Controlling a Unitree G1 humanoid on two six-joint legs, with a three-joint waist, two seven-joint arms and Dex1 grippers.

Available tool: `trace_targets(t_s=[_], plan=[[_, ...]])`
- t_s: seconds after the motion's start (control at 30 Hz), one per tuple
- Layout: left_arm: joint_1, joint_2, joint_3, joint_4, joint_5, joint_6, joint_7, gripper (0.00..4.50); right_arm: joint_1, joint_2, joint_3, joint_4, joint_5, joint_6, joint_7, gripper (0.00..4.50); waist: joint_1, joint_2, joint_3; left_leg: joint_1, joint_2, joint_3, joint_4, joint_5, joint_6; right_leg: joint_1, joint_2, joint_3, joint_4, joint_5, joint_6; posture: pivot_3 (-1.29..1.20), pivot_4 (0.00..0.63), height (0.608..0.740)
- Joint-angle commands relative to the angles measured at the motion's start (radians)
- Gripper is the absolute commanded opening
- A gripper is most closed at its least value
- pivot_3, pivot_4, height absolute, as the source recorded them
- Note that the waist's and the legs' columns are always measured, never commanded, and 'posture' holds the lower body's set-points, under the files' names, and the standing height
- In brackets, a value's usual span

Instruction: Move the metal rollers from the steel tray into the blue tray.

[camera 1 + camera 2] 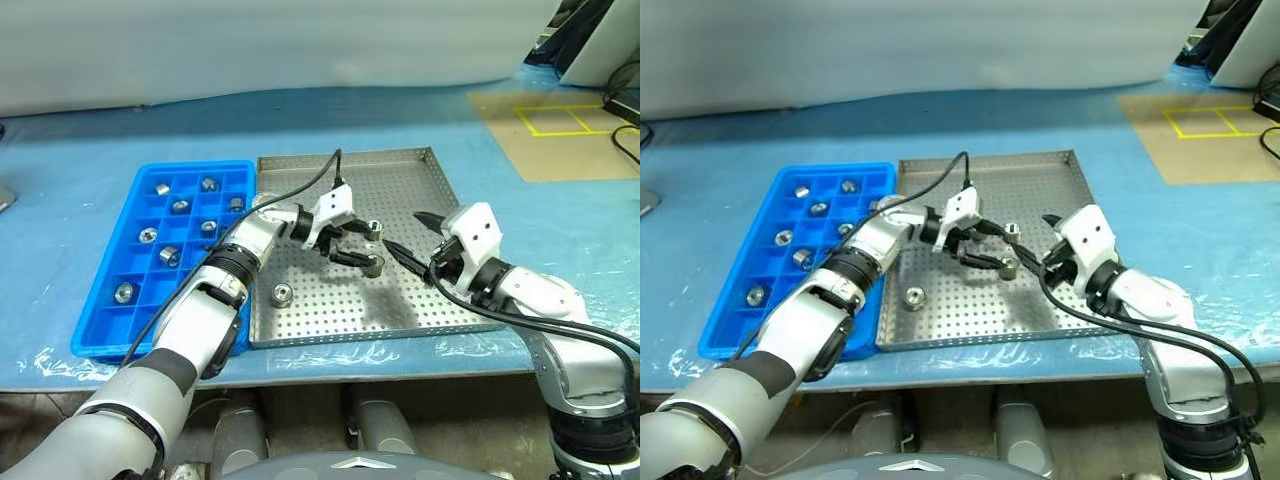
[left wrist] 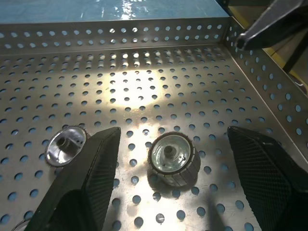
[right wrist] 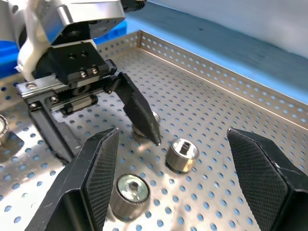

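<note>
One roller is between my left gripper's open fingers and its neighbour is outside them, so I should keep going down until the fingers can close on the roller's sides.
The steel tray lies mid-table with four metal rollers showing on its perforated floor, one of them apart near the front left. My left gripper reaches in from the blue tray side and stands open just above the floor. One roller sits between its fingers, untouched, and another lies just outside one finger. My right gripper faces it from the other side, open and holding nothing. The blue tray to the left holds several rollers in separate compartments.
A black cable from my left wrist arcs over the steel tray's left edge. At the back right lies a brown mat with yellow tape lines. The blue-covered table's front edge runs just below both trays.
</note>
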Motion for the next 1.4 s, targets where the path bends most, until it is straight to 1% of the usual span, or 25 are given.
trace_targets(t_s=[0.03,0.2,0.27,0.37,0.73,0.83,0.97,1.0,1.07,1.2,1.33,1.4], plan=[[-0.014,-0.016,0.001,0.014,0.014,-0.035,-0.015,3.73,0.012,-0.012,-0.033,-0.064,0.016,0.013,-0.028,3.75,-0.008,0.0,0.0,0.0,0.0,0.0,0.0,0.0,0.0,0.0,0.0,0.0,0.0,0.0,0.0,-0.71,0.15,0.74],[-0.018,-0.038,0.007,0.069,0.042,-0.057,0.002,3.73,0.036,-0.018,-0.03,-0.089,0.014,0.026,-0.055,3.75,-0.026,0.0,0.0,-0.001,0.0,0.0,0.0,-0.001,0.001,0.0,0.0,0.0,-0.001,0.0,0.0,-0.73,0.15,0.74],[-0.029,-0.054,0.015,0.107,0.059,-0.061,0.057,3.73,0.05,-0.019,-0.032,-0.1,0.015,0.029,-0.063,3.75,-0.038,0.0,0.0,-0.001,0.0,0.0,0.001,-0.001,0.001,0.0,0.0,0.0,-0.001,0.0,0.0,-0.74,0.15,0.74],[-0.037,-0.07,0.02,0.146,0.076,-0.068,0.085,3.73,0.066,-0.023,-0.037,-0.11,0.014,0.033,-0.077,3.75,-0.052,0.0,0.0,-0.001,0.0,0.0,0.003,-0.002,0.003,0.001,0.0,-0.001,-0.001,0.0,0.0,-0.75,0.15,0.74],[-0.039,-0.078,0.0,0.212,0.154,-0.084,0.156,3.73,0.069,-0.031,-0.031,-0.091,0.009,0.019,-0.098,3.75,-0.115,0.0,0.0,-0.005,-0.001,-0.001,0.007,-0.004,0.006,0.002,-0.001,-0.003,-0.004,0.0,0.001,-0.75,0.15,0.74],[-0.033,-0.073,0.004,0.21,0.159,-0.092,0.125,3.21,0.063,-0.032,-0.023,-0.084,0.007,0.015,-0.101,3.75,-0.126,0.0,0.0,-0.006,-0.001,-0.002,0.007,-0.004,0.006,0.002,-0.001,-0.004,-0.004,0.0,0.001,-0.75,0.15,0.74],[-0.032,-0.071,0.002,0.22,0.184,-0.093,0.168,1.96,0.058,-0.033,-0.015,-0.073,0.002,0.007,-0.101,3.75,-0.13,0.0,0.0,-0.006,-0.001,-0.002,0.008,-0.005,0.007,0.003,-0.002,-0.005,-0.004,-0.001,0.001,-0.75,0.15,0.74],[-0.031,-0.07,0.004,0.222,0.184,-0.098,0.162,1.96,0.056,-0.032,-0.012,-0.071,0.0,0.006,-0.102,3.75,-0.131,0.0,0.0,-0.005,-0.001,-0.002,0.008,-0.005,0.007,0.004,-0.003,-0.005,-0.005,-0.001,0.001,-0.75,0.15,0.74],[-0.032,-0.068,0.013,0.221,0.176,-0.101,0.143,1.77,0.051,-0.033,-0.005,-0.066,-0.005,0.003,-0.102,3.75,-0.135,0.0,0.0,-0.005,-0.001,-0.002,0.008,-0.005,0.007,0.006,-0.003,-0.006,-0.007,-0.001,0.002,-0.75,0.15,0.74],[-0.035,-0.067,0.026,0.215,0.171,-0.103,0.16,1.76,0.045,-0.032,0.002,-0.063,-0.007,0.0,-0.102,3.75,-0.151,0.0,0.0,-0.005,-0.001,-0.002,0.007,-0.006,0.01,0.009,-0.003,-0.006,-0.013,0.0,0.002,-0.72,0.15,0.74],[-0.036,-0.069,0.079,0.173,0.113,-0.112,0.145,1.76,0.031,-0.025,-0.002,-0.061,0.015,0.002,-0.089,3.75,-0.155,0.0,0.0,-0.007,-0.003,-0.002,0.007,-0.009,0.014,0.01,-0.005,-0.007,-0.017,0.0,0.002,-0.7,0.15,0.74],[-0.043,-0.068,0.112,0.146,0.079,-0.082,0.139,1.76,0.023,-0.03,0.0,-0.068,0.044,0.013,-0.063,3.75,-0.155,0.0,0.0,-0.007,-0.003,-0.002,0.007,-0.009,0.018,0.01,-0.006,-0.008,-0.017,0.0,0.002,-0.69,0.15,0.74]])
